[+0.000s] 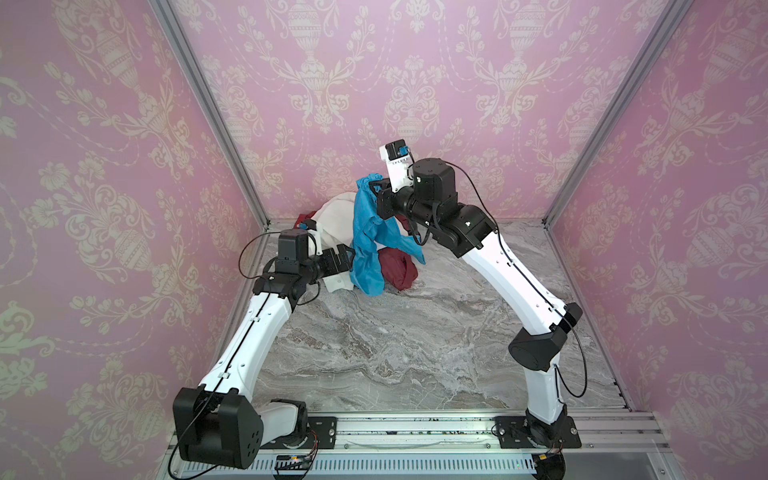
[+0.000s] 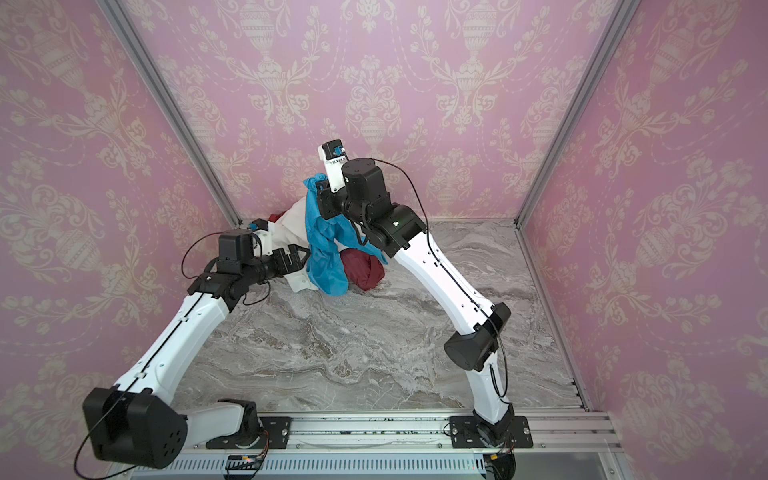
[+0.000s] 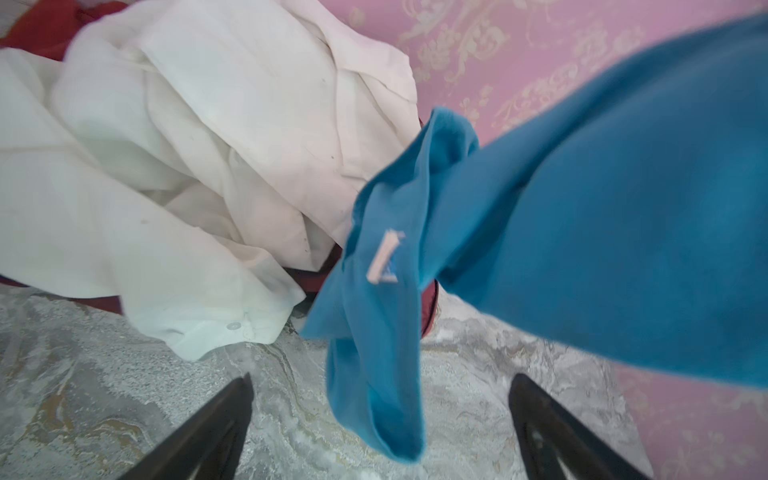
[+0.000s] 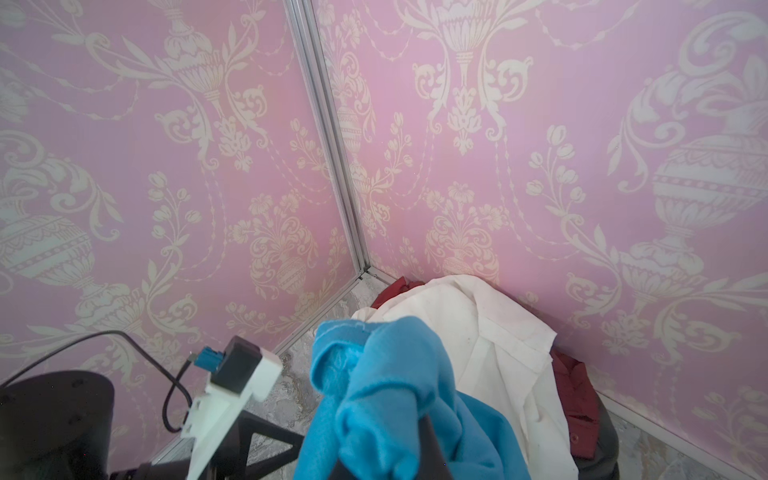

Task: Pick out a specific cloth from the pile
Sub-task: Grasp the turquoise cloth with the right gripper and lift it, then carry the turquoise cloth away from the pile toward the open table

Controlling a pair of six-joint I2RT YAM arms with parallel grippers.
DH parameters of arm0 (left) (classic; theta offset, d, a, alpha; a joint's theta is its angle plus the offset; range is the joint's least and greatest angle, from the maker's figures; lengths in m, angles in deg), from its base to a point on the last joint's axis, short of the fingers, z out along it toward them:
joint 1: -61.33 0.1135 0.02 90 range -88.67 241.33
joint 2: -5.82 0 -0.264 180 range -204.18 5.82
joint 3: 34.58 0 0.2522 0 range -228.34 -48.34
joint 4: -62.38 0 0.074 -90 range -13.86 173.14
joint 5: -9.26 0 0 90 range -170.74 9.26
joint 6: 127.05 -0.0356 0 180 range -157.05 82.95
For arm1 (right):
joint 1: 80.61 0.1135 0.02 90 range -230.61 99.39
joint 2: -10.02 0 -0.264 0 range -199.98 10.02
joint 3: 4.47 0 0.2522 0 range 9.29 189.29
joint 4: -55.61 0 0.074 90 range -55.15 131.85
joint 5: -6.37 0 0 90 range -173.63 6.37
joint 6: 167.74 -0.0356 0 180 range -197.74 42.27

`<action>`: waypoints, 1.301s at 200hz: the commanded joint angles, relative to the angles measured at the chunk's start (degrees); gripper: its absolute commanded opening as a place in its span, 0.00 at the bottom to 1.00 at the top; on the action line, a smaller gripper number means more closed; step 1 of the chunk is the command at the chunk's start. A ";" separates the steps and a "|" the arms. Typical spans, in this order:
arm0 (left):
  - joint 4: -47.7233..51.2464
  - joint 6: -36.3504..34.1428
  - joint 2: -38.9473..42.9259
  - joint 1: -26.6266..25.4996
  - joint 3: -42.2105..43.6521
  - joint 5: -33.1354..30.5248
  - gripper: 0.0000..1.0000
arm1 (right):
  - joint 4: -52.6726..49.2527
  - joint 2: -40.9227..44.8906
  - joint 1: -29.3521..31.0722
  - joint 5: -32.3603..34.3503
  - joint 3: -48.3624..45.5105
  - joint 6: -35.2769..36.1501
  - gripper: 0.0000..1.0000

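The turquoise-blue cloth's lower end (image 1: pixel 369 280) is hanging over the pile, so the robot's right gripper should take the cloth to the clear marble (image 1: pixel 480 340) before the left gripper spreads it out.
The turquoise-blue cloth (image 1: pixel 365 245) (image 2: pixel 326 253) hangs lifted above the pile (image 1: pixel 332 216) at the back wall, its lower end trailing over the heap. My right gripper (image 1: pixel 375 188) (image 2: pixel 319 190) is shut on the cloth's top, and the fabric (image 4: pixel 374 395) bunches over its fingers. My left gripper (image 1: pixel 347 254) (image 2: pixel 301 254) stands open low beside the hanging cloth. In the left wrist view a strip of the cloth with a small white tag (image 3: pixel 384 257) dangles in front of the wide gap of the left gripper (image 3: pixel 382 376), ungripped.
The pile holds a white buttoned shirt (image 3: pixel 187 166) (image 4: pixel 490 332), a dark red garment (image 1: pixel 400 267) (image 2: pixel 362 270) and a dark grey piece (image 4: pixel 604 449). Pink patterned walls close the back corner (image 4: pixel 361 266). The marble tabletop (image 1: pixel 395 345) stretches toward the front.
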 commanded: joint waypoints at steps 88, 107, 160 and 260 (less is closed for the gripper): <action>-38.18 -4.28 -20.81 -9.36 -1.69 -12.20 0.37 | 10.83 18.24 -0.70 3.17 -18.67 1.78 0.00; -38.62 -3.83 -21.28 -12.80 -6.16 -9.68 0.00 | 10.21 20.92 -2.55 3.98 -23.03 1.05 0.00; -24.43 -4.58 -24.07 -24.96 -24.32 -3.41 0.00 | 13.80 32.19 -9.71 8.73 -41.87 -1.81 0.00; -24.32 -2.08 -43.78 -40.14 -40.75 4.76 0.00 | 9.89 54.85 -24.63 15.34 -68.36 -9.98 0.00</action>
